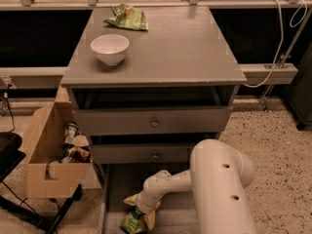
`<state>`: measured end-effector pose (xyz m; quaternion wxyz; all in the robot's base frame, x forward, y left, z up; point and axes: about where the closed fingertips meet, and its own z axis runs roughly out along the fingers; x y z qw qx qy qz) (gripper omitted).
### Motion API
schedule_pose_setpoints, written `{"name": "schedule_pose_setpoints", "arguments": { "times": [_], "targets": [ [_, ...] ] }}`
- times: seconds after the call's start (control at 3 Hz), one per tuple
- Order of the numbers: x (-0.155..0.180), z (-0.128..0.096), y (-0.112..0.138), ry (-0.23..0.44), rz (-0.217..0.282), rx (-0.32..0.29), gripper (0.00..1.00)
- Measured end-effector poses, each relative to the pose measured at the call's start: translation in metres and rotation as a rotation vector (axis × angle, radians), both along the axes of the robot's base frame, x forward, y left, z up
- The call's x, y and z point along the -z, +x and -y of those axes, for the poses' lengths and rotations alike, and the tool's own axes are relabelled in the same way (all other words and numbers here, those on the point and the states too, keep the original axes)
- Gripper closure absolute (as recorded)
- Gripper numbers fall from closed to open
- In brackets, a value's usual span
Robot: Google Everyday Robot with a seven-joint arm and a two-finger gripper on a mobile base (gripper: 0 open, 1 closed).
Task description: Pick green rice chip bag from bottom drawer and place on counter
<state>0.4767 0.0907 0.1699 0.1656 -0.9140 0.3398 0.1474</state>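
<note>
The green rice chip bag point(133, 221) has the drawer's bottom point(121, 188) showing clear around it, so the bag will come loose and leave the drawer empty when the gripper lifts.
The green rice chip bag point(130, 223) lies on the floor of the open bottom drawer point(121, 182), near its front left, at the bottom edge of the view. My white arm reaches down into the drawer from the right. My gripper point(142, 209) is right over the bag's top and touches or covers it. The counter point(165, 48) is the grey top of the cabinet above.
A white bowl point(110, 48) stands on the counter's left side. A paler green bag point(126, 17) lies at its back edge. Two shallower drawers point(154, 123) stand slightly open above the bottom one. A cardboard box point(46, 165) with rubbish sits left of the cabinet.
</note>
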Motion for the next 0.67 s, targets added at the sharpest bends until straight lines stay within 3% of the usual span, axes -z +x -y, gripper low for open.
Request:
{"name": "schedule_pose_setpoints", "arguments": {
  "times": [0.33, 0.67],
  "targets": [
    [0.017, -0.012, -0.002, 0.009, 0.031, -0.08, 0.0],
    [0.033, -0.025, 0.001, 0.0, 0.068, -0.153, 0.25]
  ]
}}
